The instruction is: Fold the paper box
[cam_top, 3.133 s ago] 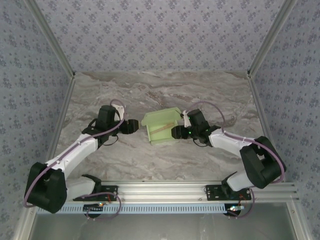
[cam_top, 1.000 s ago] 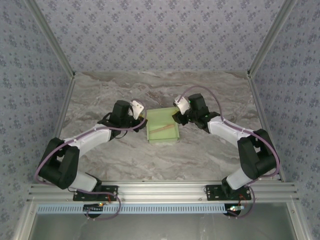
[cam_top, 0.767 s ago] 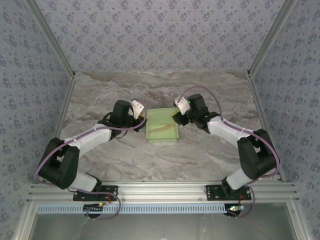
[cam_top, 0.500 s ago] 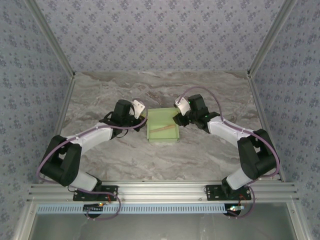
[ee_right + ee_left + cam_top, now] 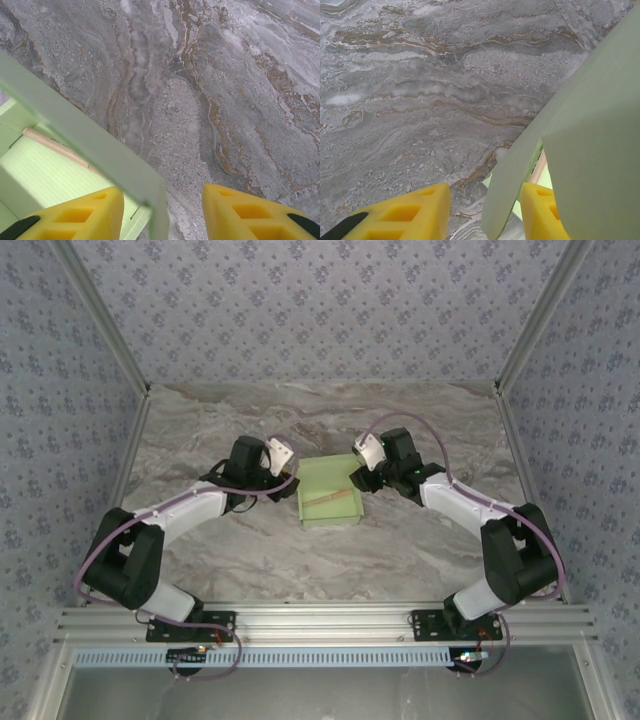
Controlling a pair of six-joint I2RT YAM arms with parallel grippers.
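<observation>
The tip of the green flap (image 5: 493,229) hangs at a slant in the left gripper's open fingers, so next the left gripper grips the flap deeper and straight (image 5: 509,181) before it folds.
The paper box (image 5: 330,510), pale green card with raised walls, lies mid-table with a thin tan stick (image 5: 322,499) inside it. My left gripper (image 5: 288,478) is at its left wall. In the left wrist view its yellow fingers (image 5: 407,215) stand open, with a hanging green flap (image 5: 512,185) between them, close to the right finger. My right gripper (image 5: 358,481) is at the box's far right corner. It is open across the right wall (image 5: 100,150), which passes beside its left finger (image 5: 75,215). The stick (image 5: 50,145) shows on the box floor.
The marble table (image 5: 250,425) stretches beyond the box toward patterned walls at the back and sides. An aluminium rail (image 5: 330,620) runs along the near edge by the arm bases.
Both grippers have closed somewhat over the last second. The left gripper has edged right along the box's left wall, and the box has shifted slightly right.
</observation>
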